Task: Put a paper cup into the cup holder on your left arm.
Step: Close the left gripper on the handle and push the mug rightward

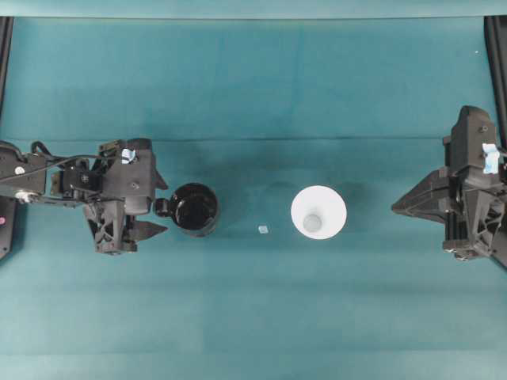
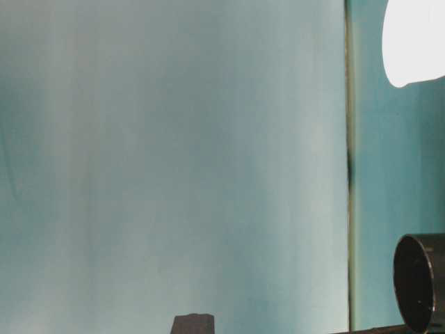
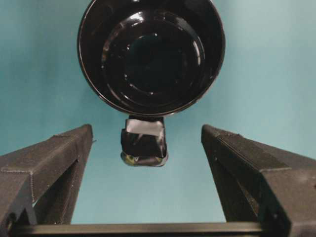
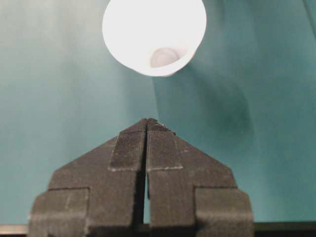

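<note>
My gripper will lift the cup holder (image 1: pixel 196 209), and the cup holder will then show an open hole through its bottom, because a dark teal disc (image 3: pixel 154 61) shows in its black bottom.
The cup holder (image 1: pixel 195 209) is a glossy black mug standing upright left of centre, its small handle (image 3: pixel 143 143) pointing at my left arm. My left gripper (image 1: pixel 165 207) is open, with one finger on each side of the handle and not touching it; in the left wrist view the fingers (image 3: pixel 59 158) stand wide apart below the cup holder (image 3: pixel 150 54). The white paper cup (image 1: pixel 318 212) stands rim up right of centre. My right gripper (image 1: pixel 394 208) is shut and empty, well to the right of the cup. In the right wrist view the paper cup (image 4: pixel 154 34) lies ahead of the right gripper (image 4: pixel 148 121).
A tiny white scrap (image 1: pixel 263 229) lies on the teal table cloth (image 1: pixel 253 95) between holder and cup. Black frame rails run along the far left and right edges. The table-level view shows the paper cup (image 2: pixel 416 42) and the cup holder (image 2: pixel 421 282) only at its edge.
</note>
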`<state>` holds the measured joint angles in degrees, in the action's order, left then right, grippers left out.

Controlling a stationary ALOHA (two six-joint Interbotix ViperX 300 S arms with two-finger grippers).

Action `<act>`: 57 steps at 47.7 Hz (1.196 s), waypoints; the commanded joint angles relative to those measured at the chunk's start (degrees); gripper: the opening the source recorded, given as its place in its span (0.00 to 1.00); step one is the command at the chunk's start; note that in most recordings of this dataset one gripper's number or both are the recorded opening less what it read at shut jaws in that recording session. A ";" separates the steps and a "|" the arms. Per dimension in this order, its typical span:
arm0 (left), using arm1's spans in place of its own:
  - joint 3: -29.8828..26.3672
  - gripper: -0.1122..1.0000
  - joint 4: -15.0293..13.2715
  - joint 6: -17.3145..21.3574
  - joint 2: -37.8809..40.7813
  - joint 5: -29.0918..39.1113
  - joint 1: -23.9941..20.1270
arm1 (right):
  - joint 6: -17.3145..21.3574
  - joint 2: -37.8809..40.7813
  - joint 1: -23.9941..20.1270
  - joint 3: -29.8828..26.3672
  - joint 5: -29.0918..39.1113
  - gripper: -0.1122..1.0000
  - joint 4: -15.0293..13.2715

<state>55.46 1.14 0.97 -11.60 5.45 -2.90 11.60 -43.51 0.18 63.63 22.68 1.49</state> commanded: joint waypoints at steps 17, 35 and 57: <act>-0.97 0.48 0.09 -0.18 -0.18 -0.35 -0.09 | 0.44 0.00 0.09 -1.32 -0.18 0.09 -0.35; -1.41 0.39 0.09 0.44 -0.44 -0.44 0.26 | 0.44 -0.09 0.09 -1.32 -0.18 0.09 -0.35; -8.44 0.39 0.09 1.05 -1.58 -0.18 0.35 | 0.44 -0.09 0.09 -1.32 -0.18 0.09 -0.35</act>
<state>49.48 1.14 1.93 -13.27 5.54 -2.72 11.69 -43.68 0.09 63.63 22.68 1.23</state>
